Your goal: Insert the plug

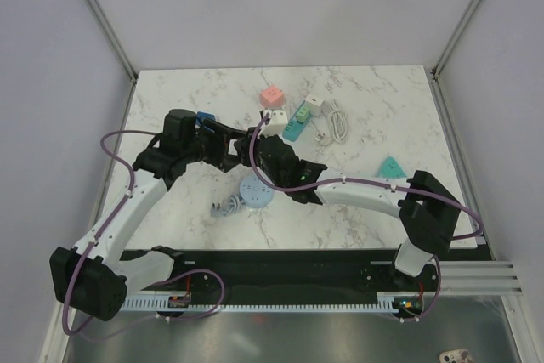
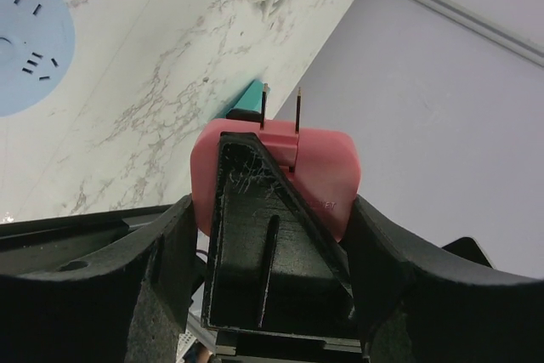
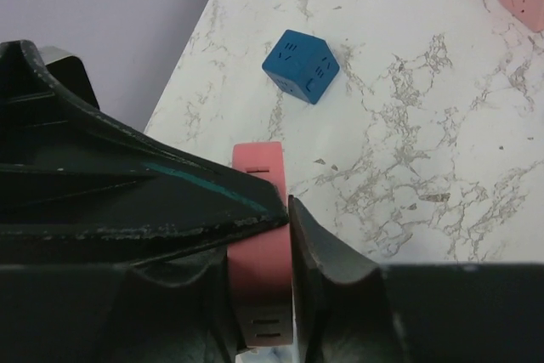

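The pink plug (image 3: 258,164) is a little crooked between the fingers of the robot's right gripper. The right gripper should open and take it squarely (image 3: 261,282) while the left gripper holds the plug.
A pink plug (image 2: 327,172) with two metal prongs pointing up sits between my left gripper's (image 2: 272,206) fingers. The right gripper's black finger lies across its near face. In the right wrist view the same pink plug (image 3: 259,269) is pinched between my right gripper's (image 3: 259,240) fingers, with slots on its near end. In the top view both grippers meet above the table's middle, left (image 1: 229,149) and right (image 1: 255,150), and the plug is hidden between them. A round light-blue socket strip (image 1: 255,190) lies just below them and shows in the left wrist view (image 2: 25,40).
A blue socket cube (image 1: 205,117) (image 3: 302,65) lies left of the grippers. A pink cube (image 1: 272,95), white adapter (image 1: 274,119), teal strip (image 1: 297,125) and white charger with cable (image 1: 327,116) lie behind. A teal wedge (image 1: 392,167) lies at the right.
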### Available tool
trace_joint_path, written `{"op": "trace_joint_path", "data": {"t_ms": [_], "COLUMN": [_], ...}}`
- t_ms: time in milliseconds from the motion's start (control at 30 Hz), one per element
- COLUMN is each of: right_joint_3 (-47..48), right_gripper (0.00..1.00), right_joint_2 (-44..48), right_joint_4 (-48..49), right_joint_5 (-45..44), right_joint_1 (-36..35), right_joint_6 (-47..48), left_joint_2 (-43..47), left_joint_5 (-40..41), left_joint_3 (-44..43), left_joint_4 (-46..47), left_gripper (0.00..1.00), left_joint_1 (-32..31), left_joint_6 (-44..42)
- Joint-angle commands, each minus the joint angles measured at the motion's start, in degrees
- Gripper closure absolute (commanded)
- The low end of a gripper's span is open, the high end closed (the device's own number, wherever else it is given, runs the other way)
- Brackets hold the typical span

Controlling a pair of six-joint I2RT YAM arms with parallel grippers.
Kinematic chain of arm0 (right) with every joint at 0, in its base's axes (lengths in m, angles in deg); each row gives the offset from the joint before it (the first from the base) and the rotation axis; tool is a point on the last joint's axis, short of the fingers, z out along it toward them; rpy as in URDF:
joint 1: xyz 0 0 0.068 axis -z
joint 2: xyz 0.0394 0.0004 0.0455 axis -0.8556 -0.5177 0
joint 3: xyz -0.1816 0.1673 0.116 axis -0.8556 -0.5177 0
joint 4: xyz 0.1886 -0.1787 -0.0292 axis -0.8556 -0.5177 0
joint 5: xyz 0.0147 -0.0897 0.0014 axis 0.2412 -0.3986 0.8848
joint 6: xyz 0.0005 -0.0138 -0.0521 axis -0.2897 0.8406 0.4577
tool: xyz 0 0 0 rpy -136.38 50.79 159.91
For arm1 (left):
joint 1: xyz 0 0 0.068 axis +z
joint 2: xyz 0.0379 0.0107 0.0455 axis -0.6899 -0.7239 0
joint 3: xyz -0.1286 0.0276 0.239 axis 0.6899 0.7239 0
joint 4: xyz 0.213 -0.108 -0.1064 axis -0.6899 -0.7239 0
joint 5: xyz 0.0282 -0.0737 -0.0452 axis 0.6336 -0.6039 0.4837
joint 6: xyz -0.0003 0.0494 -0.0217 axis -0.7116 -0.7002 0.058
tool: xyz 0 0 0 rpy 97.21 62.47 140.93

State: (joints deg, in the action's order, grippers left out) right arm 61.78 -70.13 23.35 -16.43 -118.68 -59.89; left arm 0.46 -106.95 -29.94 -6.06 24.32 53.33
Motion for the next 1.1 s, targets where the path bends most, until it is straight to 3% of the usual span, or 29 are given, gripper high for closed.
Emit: {"op": "trace_joint_path", "data": {"t_ms": [0, 200, 433, 600, 1067], "right_joint_3": [2.34, 0.15, 1.55, 1.55, 0.94], "right_gripper": [0.62, 0.54, 0.56, 0.44, 0.35], "right_joint_2": [-0.74, 0.49, 0.23, 1.1, 2.6], "right_joint_4": [4.66, 8.88, 9.76, 9.32, 10.29], "right_joint_5": [-4.94, -8.11, -8.46, -8.81, -8.02], "right_joint_1": [0.44, -0.26, -0.35, -0.53, -0.96], "right_joint_6": [-3.32, -2.98, -0.07, 0.72, 5.73], "left_joint_2": [3.49, 5.95, 5.6, 5.08, 2.62], "left_joint_5": [1.5, 2.47, 1.68, 1.42, 2.47], "left_joint_3": [0.81, 3.27, 2.39, 1.87, 1.87], "left_joint_4": [1.18, 2.14, 2.06, 2.06, -0.14], "left_gripper": [0.98, 0.98, 0.98, 0.98, 0.98], "left_joint_1": [-0.55, -0.55, -0.55, -0.55, -0.55], "left_joint_6": [3.52, 7.21, 7.39, 6.78, 5.46]}}
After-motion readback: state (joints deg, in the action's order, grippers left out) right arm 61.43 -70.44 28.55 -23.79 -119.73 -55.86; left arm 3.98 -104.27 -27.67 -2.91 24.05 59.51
